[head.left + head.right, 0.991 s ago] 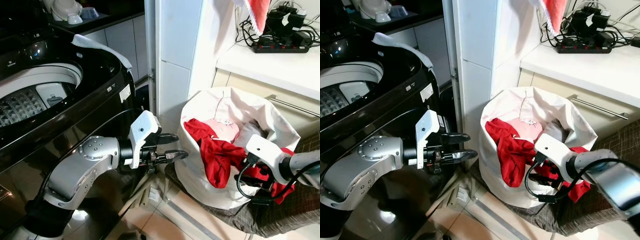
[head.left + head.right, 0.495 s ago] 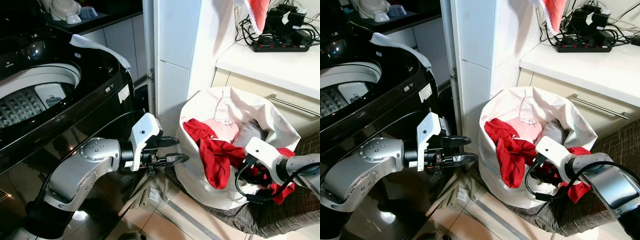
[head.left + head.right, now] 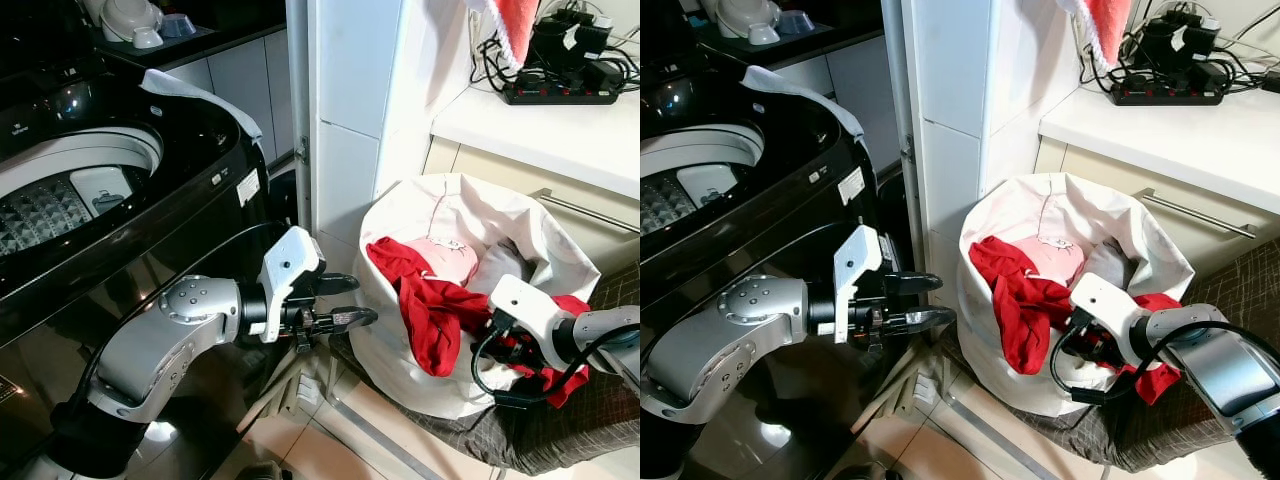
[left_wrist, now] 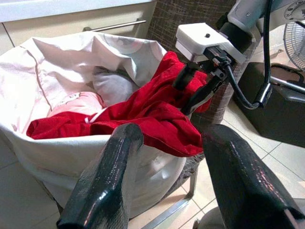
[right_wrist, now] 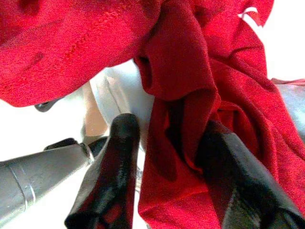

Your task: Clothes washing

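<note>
My gripper will bring out the red garment [image 3: 434, 322] alone when I lift it, because the red garment lies loosely over the edge of the pink one [image 3: 428, 264].
A white laundry bag [image 3: 470, 205] stands on a brown checked seat, holding a red garment [image 3: 425, 300], a pink one [image 3: 445, 255] and a grey one. The red garment drapes over the bag's front rim. My right gripper [image 4: 190, 90] is at the bag's right front, open, with a fold of the red garment [image 5: 181, 86] hanging between its fingers. My left gripper [image 3: 360, 300] hovers open and empty between the bag and the black top-load washing machine [image 3: 190, 130], whose drum [image 3: 60, 190] is uncovered.
A white cloth [image 3: 190, 90] lies on the machine's back corner. A tiled pillar [image 3: 350, 110] rises behind the bag. To the right are a counter [image 3: 540, 125] with a power strip [image 3: 560, 95], and a drawer handle [image 3: 1195, 212]. A fan [image 4: 295, 43] stands by the seat.
Nearly nothing has moved. My right gripper has shifted slightly at the bag's rim, still among the red cloth. The left gripper holds its place.
</note>
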Robot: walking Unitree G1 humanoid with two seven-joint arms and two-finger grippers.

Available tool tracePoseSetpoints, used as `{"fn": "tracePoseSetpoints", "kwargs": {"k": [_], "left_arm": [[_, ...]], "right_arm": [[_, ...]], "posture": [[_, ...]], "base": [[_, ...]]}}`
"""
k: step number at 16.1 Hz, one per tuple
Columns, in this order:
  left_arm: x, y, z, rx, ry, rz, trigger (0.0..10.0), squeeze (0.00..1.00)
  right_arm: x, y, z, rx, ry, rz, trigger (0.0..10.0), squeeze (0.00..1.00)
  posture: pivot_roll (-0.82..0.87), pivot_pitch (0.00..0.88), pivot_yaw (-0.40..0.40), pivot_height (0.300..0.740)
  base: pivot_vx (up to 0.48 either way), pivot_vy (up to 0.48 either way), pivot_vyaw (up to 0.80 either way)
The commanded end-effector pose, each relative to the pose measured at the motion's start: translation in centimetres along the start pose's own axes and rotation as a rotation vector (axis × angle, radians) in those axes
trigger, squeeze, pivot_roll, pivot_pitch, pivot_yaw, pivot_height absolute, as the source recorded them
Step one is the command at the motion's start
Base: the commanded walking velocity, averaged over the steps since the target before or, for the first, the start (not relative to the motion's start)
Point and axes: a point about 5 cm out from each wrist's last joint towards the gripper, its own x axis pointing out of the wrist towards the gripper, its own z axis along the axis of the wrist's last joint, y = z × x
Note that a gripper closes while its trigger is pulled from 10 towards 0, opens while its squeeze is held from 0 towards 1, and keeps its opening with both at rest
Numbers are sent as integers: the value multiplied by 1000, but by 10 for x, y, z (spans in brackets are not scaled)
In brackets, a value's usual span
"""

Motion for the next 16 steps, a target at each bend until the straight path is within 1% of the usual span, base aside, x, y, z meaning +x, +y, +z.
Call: {"fn": "tracePoseSetpoints", "kwargs": {"k": [1,4,9,10,12,14,16], "left_arm": [[-1,0,2,15,12,-4,10000,0],[-1,0,2,13,12,2,10000,0],[-1,2,1,8,14,6,10000,0],[-1,3,1,10,14,12,10000,0],[-4,6,3,17,14,27,10000,0],[-6,7,3,21,13,34,10000,0],[-7,9,3,24,16,41,10000,0]], "right_arm": [[-4,-4,6,-16,-24,-11,0,0],[-3,-3,7,-16,-21,2,0,0],[-9,-6,8,-8,-36,7,0,0],[-12,-8,10,2,-53,4,0,0],[-31,-19,25,18,-135,-25,0,0],[-51,-27,38,8,-194,-40,0,0],[-67,-31,47,-11,-243,-32,0,0]], "posture": [[43,0,36,740],[43,0,34,740],[34,0,40,740],[34,0,40,740],[34,0,40,740],[37,0,41,740],[34,0,41,740]], "base": [[0,0,0],[0,0,0],[0,0,0],[0,0,0],[0,0,0],[0,0,0],[0,0,0]]}}
